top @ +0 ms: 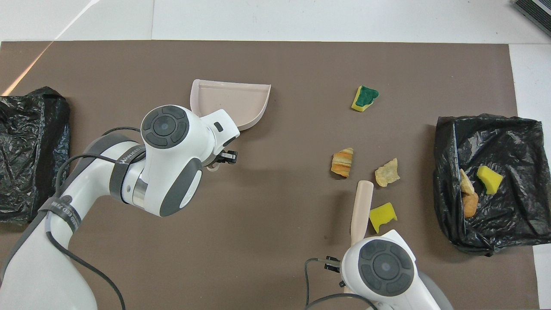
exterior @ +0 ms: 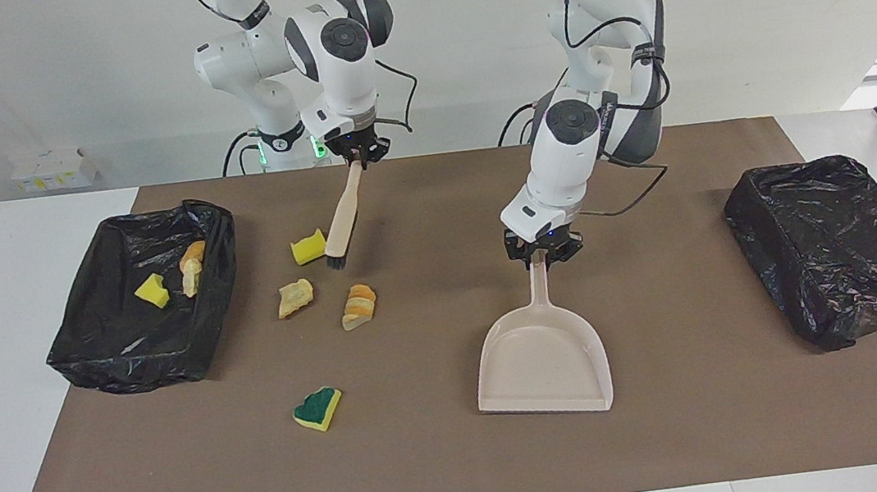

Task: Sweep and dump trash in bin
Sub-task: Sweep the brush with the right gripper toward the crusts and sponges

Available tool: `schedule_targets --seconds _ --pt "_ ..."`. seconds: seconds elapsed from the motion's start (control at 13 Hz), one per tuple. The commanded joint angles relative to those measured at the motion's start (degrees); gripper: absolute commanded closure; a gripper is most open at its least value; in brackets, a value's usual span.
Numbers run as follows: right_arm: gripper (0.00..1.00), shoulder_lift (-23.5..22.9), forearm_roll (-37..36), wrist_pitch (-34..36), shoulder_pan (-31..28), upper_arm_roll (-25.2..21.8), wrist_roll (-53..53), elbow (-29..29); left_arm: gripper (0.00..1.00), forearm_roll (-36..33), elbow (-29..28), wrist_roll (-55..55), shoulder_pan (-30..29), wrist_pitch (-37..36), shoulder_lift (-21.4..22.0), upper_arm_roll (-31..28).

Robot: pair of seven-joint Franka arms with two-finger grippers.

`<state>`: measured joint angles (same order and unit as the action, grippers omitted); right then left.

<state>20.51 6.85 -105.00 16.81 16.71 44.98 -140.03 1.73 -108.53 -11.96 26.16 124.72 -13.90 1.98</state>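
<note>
My left gripper is holding the dustpan with the dustpan's open edge [exterior: 547, 408] facing the far side of the mat. It should keep its grip and turn the dustpan toward the bread pieces [exterior: 359, 306] next.
My right gripper [exterior: 359, 154] is shut on the handle of the beige brush [exterior: 342, 216], whose black bristles hang just beside a yellow sponge chunk [exterior: 308, 247]. Two bread pieces [exterior: 295, 298] [exterior: 359, 305] lie on the brown mat a little farther from the robots. A green-and-yellow sponge piece [exterior: 317, 408] lies farther out still. My left gripper [exterior: 543, 255] is shut on the handle of the beige dustpan [exterior: 543, 360], which rests flat on the mat. The black-lined bin [exterior: 139, 301] at the right arm's end holds a yellow chunk [exterior: 152, 291] and bread [exterior: 192, 267].
A second black-bagged bin [exterior: 839, 246] sits at the left arm's end of the table. The brown mat [exterior: 446, 460] covers the middle; white table shows at both ends. In the overhead view the brush [top: 360, 211] lies beside the yellow chunk [top: 382, 216].
</note>
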Motion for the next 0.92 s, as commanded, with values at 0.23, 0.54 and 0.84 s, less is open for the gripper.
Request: schedule_targets --seconds 0.23,0.54,0.84 --pt "1.00 4.9 -0.3 6.4 -3.7 0.4 -1.0 -3.7 1.00 0.0 -5.5 1.9 0.7 5.6 1.5 0.4" --pt "1.00 6.7 0.7 8.3 -2.7 1.1 3.2 -4.9 0.36 0.1 -5.3 1.8 1.2 6.5 0.9 0.5" --pt "1.00 7.1 2.6 8.3 -2.4 1.1 7.0 -5.5 0.33 0.3 -4.9 1.7 1.3 10.2 0.4 0.5"
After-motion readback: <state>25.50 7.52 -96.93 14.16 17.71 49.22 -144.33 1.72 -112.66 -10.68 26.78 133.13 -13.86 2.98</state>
